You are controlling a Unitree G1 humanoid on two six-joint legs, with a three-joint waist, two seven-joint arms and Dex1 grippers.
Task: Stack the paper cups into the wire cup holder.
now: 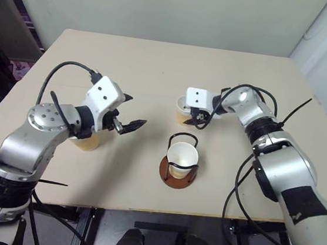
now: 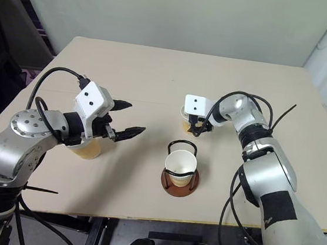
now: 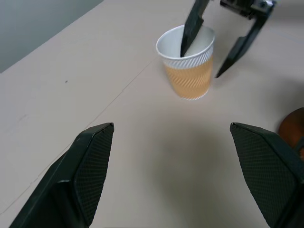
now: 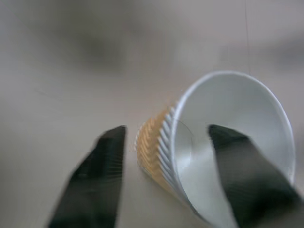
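Next, I back my left gripper off and bring its open fingers to the cup's rim [image 2: 79,144], since the third paper cup [image 2: 90,149] stands under the gripper's wrist, behind those fingers.
The wire cup holder [image 1: 176,180], a reddish-brown disc with black wire loops, stands near the table's front edge with one paper cup [image 1: 182,157] upright in it. A second paper cup [image 3: 187,71] stands just behind it. My right gripper [image 1: 196,119] straddles this cup's rim, one finger [image 4: 237,175] inside, the other finger [image 4: 95,180] outside with a small gap, jaws open. A third paper cup [image 1: 87,143] stands at the left, mostly hidden under my left arm. Above the table to its right hangs my left gripper [image 1: 136,110], open and holding nothing.
The beige table [image 1: 158,63] reaches back to a pale wall, with bare room across its far half. Its front edge [image 1: 141,210] runs just below the holder. Black cables loop off both forearms.
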